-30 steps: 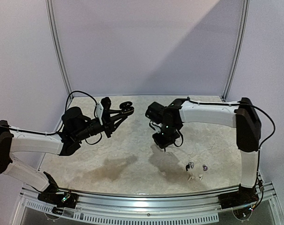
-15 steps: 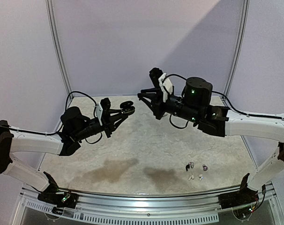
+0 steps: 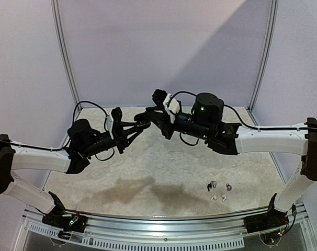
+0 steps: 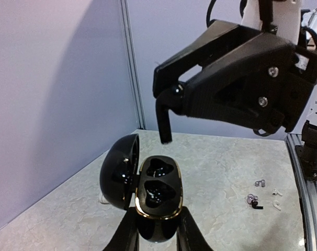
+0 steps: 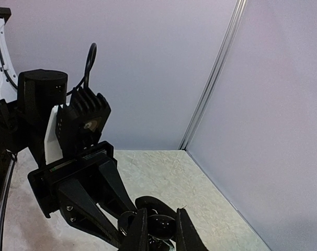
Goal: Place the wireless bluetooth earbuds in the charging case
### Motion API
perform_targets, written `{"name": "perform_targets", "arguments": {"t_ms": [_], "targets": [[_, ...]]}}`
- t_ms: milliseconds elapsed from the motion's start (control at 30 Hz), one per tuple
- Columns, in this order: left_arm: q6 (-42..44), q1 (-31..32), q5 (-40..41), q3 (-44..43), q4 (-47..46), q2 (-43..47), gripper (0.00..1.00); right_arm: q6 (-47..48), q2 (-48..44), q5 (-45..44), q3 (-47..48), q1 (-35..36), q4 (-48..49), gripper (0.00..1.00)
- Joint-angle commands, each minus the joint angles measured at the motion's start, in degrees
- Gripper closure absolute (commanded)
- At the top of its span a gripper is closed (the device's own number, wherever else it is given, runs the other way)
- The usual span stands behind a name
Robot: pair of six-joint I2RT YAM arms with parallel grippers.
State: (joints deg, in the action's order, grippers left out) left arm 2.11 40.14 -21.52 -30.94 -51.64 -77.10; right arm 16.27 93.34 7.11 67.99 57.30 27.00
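My right gripper should now go down until the earbud sits in its well (image 4: pixel 160 168), because the black earbud's stem (image 4: pixel 164 125) points down over the charging case's open wells.
My left gripper (image 4: pixel 157 215) is shut on the open black charging case (image 4: pixel 158 184) with a gold rim, and holds it in the air with the lid swung left. In the top view the case (image 3: pixel 143 124) is near the table's back edge. My right gripper (image 3: pixel 148 116) hovers just above it, and the stem of its held earbud (image 4: pixel 165 125) points down at the wells. In the right wrist view my right gripper (image 5: pixel 161 214) is shut on a small glossy black earbud (image 5: pixel 162 224). The wells do not hold anything. The purplish pair (image 3: pixel 228 186) and the white stemmed pair (image 3: pixel 217 198) lie on the table.
The loose earbuds (image 4: pixel 251 198) lie near the table's front right, close to the metal rail (image 3: pixel 163 222). Lilac walls with metal posts (image 3: pixel 263 57) close the back and sides. Both arms meet over the table's back centre.
My right arm has risen from the table and swung up and left, until its gripper came over the case. My left arm has held still with the case.
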Motion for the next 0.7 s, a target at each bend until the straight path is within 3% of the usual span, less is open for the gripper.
{"name": "perform_targets", "arguments": {"t_ms": [0, 667], "targets": [[-0.47, 0.91, -0.49, -0.23, -1.66, 0.63, 1.00, 2.64, 1.53, -1.71, 1.51, -0.42, -1.29, 1.00], [-0.85, 0.90, -0.32, 0.26, -1.89, 0.79, 1.00, 5.76, 3.02, -5.41, 2.03, -0.47, -4.35, 1.00]]}}
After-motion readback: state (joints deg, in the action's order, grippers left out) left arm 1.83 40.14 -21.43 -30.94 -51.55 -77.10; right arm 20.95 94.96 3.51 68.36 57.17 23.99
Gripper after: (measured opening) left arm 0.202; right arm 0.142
